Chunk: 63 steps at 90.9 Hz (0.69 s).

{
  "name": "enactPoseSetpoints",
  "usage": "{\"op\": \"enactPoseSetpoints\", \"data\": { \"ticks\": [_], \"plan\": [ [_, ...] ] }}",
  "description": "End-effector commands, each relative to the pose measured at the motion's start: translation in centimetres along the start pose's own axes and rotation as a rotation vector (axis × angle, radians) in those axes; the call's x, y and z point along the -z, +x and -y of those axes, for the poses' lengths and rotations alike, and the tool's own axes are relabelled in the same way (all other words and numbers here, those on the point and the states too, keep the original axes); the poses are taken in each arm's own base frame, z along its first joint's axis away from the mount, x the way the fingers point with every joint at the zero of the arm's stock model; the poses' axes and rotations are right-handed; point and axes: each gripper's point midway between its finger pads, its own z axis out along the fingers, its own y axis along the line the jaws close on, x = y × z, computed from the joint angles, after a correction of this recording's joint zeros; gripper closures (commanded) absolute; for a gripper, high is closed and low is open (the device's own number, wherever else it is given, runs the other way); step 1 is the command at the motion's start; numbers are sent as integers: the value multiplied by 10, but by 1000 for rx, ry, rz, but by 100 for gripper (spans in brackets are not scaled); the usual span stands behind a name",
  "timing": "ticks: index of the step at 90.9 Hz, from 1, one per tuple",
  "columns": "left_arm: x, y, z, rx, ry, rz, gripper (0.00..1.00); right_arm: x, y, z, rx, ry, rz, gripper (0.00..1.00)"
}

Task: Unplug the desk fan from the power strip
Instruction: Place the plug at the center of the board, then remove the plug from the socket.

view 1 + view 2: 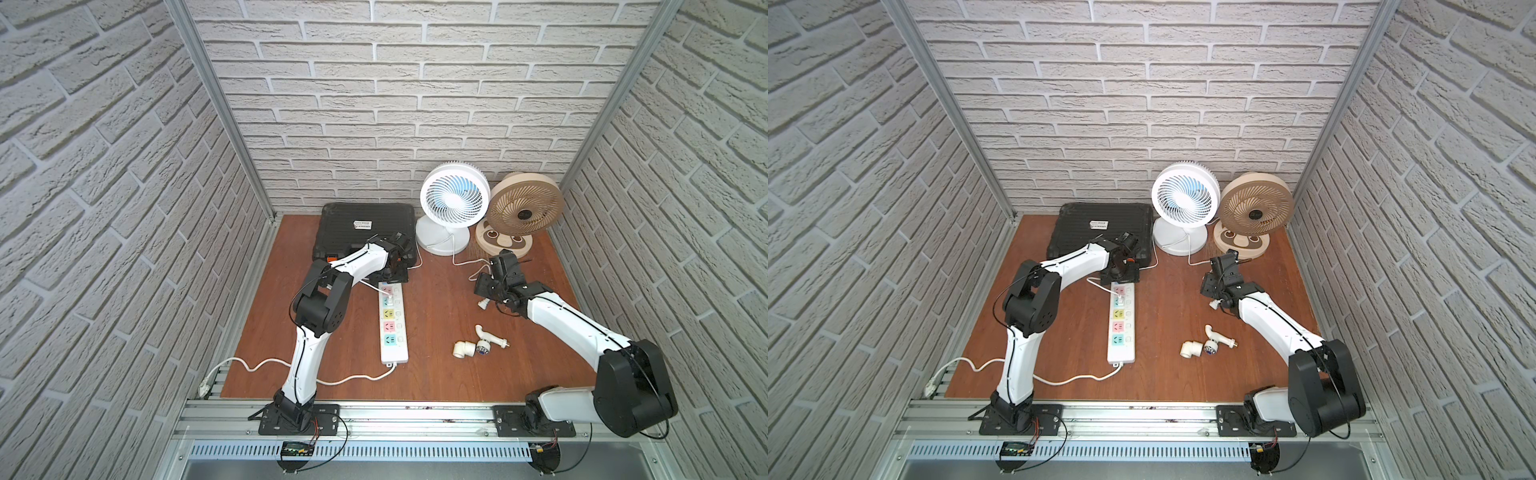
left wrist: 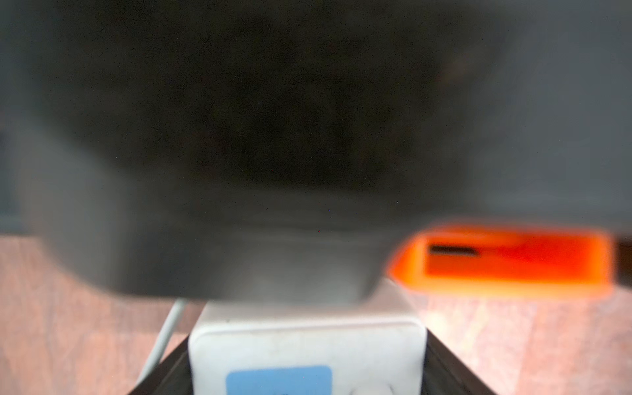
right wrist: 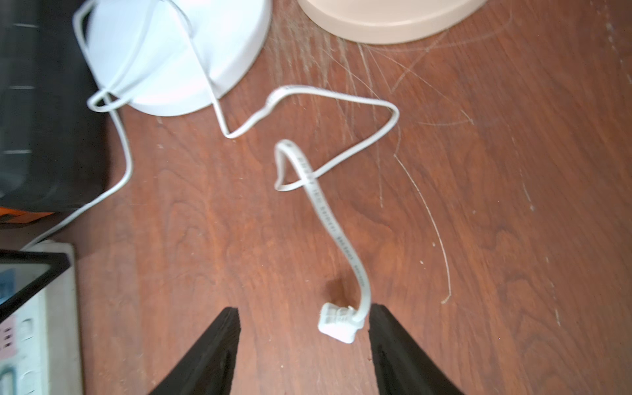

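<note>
I carry on with my right gripper to the plug still in the socket (image 1: pixel 389 296) and close there, as my left gripper is around the power strip's far end (image 1: pixel 391 285).
The white desk fan (image 1: pixel 454 198) (image 1: pixel 1185 196) stands at the back, its round base (image 3: pixel 171 51) on the wooden table. Its thin cord (image 3: pixel 328 219) loops forward to a small white plug (image 3: pixel 337 326) (image 1: pixel 483 304), which is free of the strip. The plug sits between the spread fingers of my open right gripper (image 3: pixel 303 309) (image 1: pixel 486 293), close to one finger. The power strip (image 1: pixel 392 332) (image 1: pixel 1121 332) lies left of centre. My left gripper (image 2: pixel 306 337) (image 1: pixel 395 276) is closed around its far end (image 2: pixel 307 342). Another white plug (image 1: pixel 390 300) sits in a socket near that end.
A beige fan (image 1: pixel 525 205) stands right of the white one. A black case (image 1: pixel 365 232) with an orange latch (image 2: pixel 506 263) lies at the back left, behind the left gripper. White pipe fittings (image 1: pixel 478 343) lie front right. The strip's own cord (image 1: pixel 332 378) trails off the front left edge.
</note>
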Motion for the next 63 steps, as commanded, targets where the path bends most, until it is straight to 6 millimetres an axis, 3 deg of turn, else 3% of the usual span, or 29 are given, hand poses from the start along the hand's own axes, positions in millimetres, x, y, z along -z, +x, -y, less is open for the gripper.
{"op": "enactPoseSetpoints", "data": {
  "ticks": [1, 35, 63],
  "plan": [
    [-19, 48, -36, 51, -137, -210, 100, 13, 1, -24, 68, -99, 70, 39],
    [-26, 54, -38, 106, -129, -300, 100, 47, 24, -115, 287, -367, 230, 42],
    [-31, 58, -40, 138, -113, -356, 100, 49, 54, -178, 417, -482, 236, 41]
  ]
}}
